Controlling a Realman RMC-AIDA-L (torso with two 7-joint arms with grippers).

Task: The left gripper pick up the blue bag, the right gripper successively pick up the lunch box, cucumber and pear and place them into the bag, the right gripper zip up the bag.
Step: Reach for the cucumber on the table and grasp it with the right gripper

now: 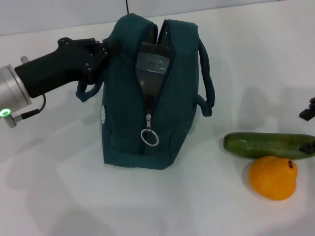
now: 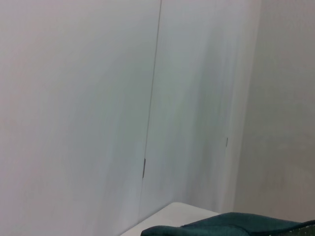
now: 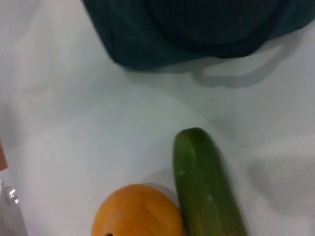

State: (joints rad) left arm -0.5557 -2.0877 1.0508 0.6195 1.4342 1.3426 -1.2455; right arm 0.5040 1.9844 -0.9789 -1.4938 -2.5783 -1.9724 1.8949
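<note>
I keep lowering my right gripper, as its open fingers are across the cucumber's narrow way (image 1: 296, 146), until they straddle the cucumber's middle (image 1: 283, 143), and then close them.
The blue bag (image 1: 147, 108) stands upright mid-table with its top zipper open and the ring pull (image 1: 149, 136) hanging low on the front. Inside the opening shows the lunch box (image 1: 153, 61). My left gripper (image 1: 100, 55) is shut on the bag's upper left side, by the handle. To the right on the table lies the cucumber (image 1: 268, 145), and the pear (image 1: 273, 177) touches its near side. Only a small black piece of my right gripper (image 1: 308, 110) shows at the right edge, above the cucumber. The right wrist view shows the bag (image 3: 197, 29), cucumber (image 3: 206, 187) and pear (image 3: 138, 211).
The white table (image 1: 59, 196) runs back to a pale wall. In the left wrist view there is mostly wall, with a strip of the bag's top (image 2: 231, 227) at the lower edge.
</note>
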